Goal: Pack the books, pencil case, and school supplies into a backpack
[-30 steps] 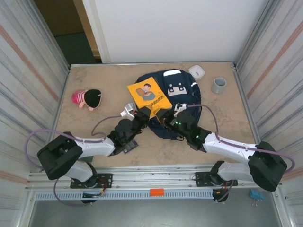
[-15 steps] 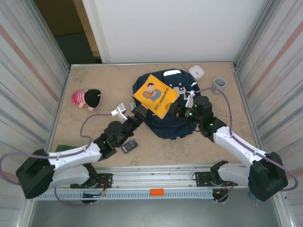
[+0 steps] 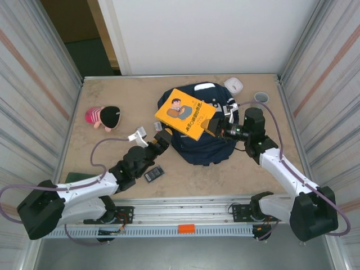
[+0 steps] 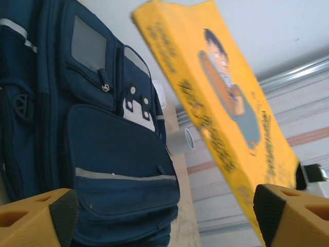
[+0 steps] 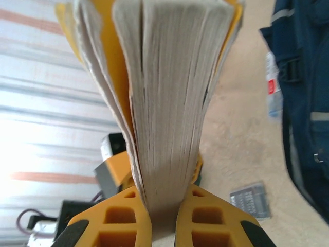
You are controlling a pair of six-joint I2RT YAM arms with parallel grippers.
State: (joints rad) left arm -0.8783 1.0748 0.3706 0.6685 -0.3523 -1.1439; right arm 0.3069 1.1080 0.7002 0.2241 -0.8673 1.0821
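My right gripper's fingers pinch just the yellow book's page edge (image 5: 163, 208). So next my left gripper steadies its far corner (image 3: 158, 115) while my right gripper takes a deeper hold.
The yellow book (image 3: 184, 114) hangs tilted above the navy backpack (image 3: 205, 147), with my right gripper (image 3: 212, 128) shut on its right edge. In the right wrist view the page block (image 5: 169, 103) is clamped between the orange fingers (image 5: 216, 221). My left gripper (image 3: 162, 136) stands open just left of the backpack, touching nothing. Its wrist view has the backpack's front pockets (image 4: 113, 154) and the book (image 4: 226, 113) beyond the wide-apart fingertips (image 4: 288, 216). A black rectangle with a grey panel (image 3: 153, 174) lies on the table. A dark green book corner (image 3: 72, 177) peeks out by the left arm.
A plush toy (image 3: 104, 117) lies at the left of the table. A white round device (image 3: 234, 85) and a grey cup (image 3: 260, 98) stand behind the backpack at the right. Metal walls close in both sides.
My left gripper has opened, let go of the yellow book and drawn back to the left. The right arm has lifted the book up over the backpack and swung out to the right.
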